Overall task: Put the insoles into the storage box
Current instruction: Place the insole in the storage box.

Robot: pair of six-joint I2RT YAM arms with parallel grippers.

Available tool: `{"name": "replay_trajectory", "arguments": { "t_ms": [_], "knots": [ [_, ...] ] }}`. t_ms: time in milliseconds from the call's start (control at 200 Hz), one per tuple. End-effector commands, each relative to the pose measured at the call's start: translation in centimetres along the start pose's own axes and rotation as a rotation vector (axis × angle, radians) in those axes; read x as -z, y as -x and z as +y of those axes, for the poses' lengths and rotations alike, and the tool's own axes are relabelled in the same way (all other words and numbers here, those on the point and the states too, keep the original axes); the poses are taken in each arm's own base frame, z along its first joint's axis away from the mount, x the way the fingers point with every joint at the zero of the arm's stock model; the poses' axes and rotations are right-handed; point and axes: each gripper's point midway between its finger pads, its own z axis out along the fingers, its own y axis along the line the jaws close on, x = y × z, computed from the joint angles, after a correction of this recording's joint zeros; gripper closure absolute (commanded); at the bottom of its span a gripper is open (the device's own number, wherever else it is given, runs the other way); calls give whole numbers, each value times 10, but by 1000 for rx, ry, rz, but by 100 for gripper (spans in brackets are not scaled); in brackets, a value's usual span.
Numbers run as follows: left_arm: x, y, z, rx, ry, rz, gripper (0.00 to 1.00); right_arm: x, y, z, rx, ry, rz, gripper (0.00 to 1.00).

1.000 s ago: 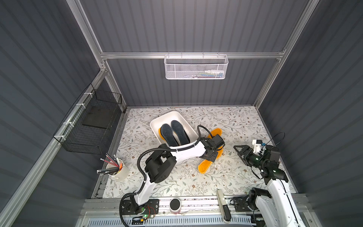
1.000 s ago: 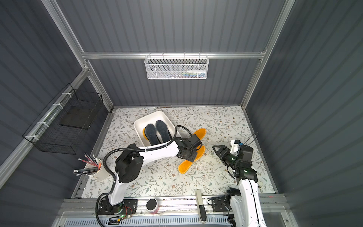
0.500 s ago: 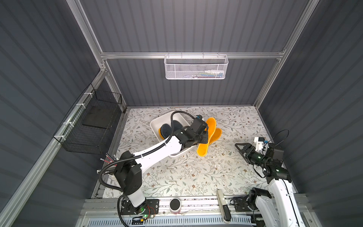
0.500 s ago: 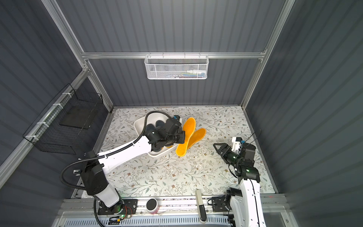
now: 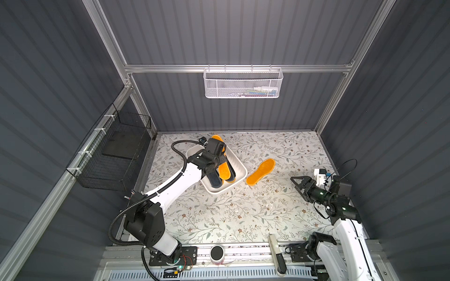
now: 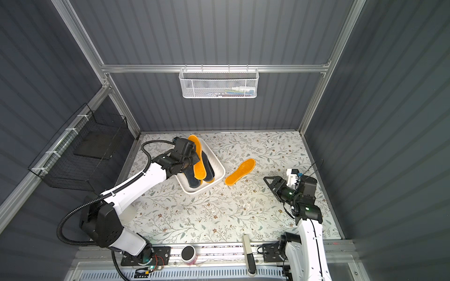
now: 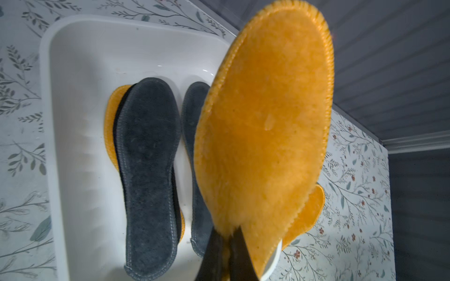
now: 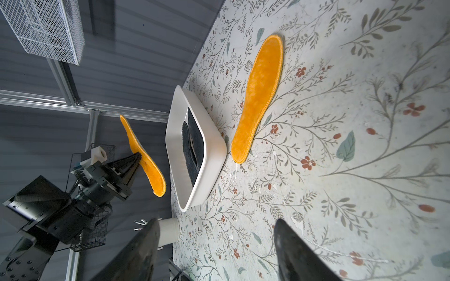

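Observation:
The orange-yellow insole (image 6: 200, 171) is pointing the same way as the grey-blue insoles, so the robot's left gripper should go on lowering it until it lies on the nearer one (image 6: 190, 177).
My left gripper (image 7: 226, 233) is shut on the middle of an orange-yellow insole (image 7: 263, 136), which hangs tilted above the white storage box (image 7: 46, 97). In both top views that held insole (image 5: 222, 167) (image 6: 198, 165) lies across the box (image 5: 220, 192). Two fuzzy grey-blue insoles (image 7: 148, 170) lie side by side in the box, with an orange edge (image 7: 110, 126) showing under one. Another orange insole (image 5: 260, 171) (image 8: 258, 97) lies flat on the table just right of the box. My right gripper (image 5: 298, 183) (image 8: 218, 221) stands open and empty, well right of that insole.
A white mesh basket (image 5: 243, 82) hangs on the back wall and a black wire basket (image 5: 114, 155) on the left wall. A white cup with pens (image 8: 168, 231) stands near the left arm's base. A black puck (image 5: 217, 253) and a white tool (image 5: 276, 253) sit on the front rail.
The left arm lifted one orange insole off the table right of the box and swung it left and back, over the box. The right arm shifted only slightly.

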Motion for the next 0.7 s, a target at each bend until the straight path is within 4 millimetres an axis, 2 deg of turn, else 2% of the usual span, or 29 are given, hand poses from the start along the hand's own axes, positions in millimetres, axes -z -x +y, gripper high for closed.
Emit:
{"name": "replay_trajectory", "arguments": {
  "t_ms": [0, 95, 235, 435, 695],
  "knots": [
    [-15, 0, 26, 56, 64, 36, 100, 1, 3, 9, 15, 33, -3, 27],
    [-29, 2, 43, 80, 94, 57, 100, -2, 3, 6, 3, 33, 4, 27],
    [-51, -8, 61, 124, 116, 130, 100, -6, 4, 2, -16, 33, 9, 27],
    [-70, -22, 67, 120, 140, 194, 100, -9, 6, -2, -18, 23, 12, 27],
    [-79, -27, 79, 140, 182, 204, 100, -13, 6, -7, -27, 20, 21, 27]
  ]
}}
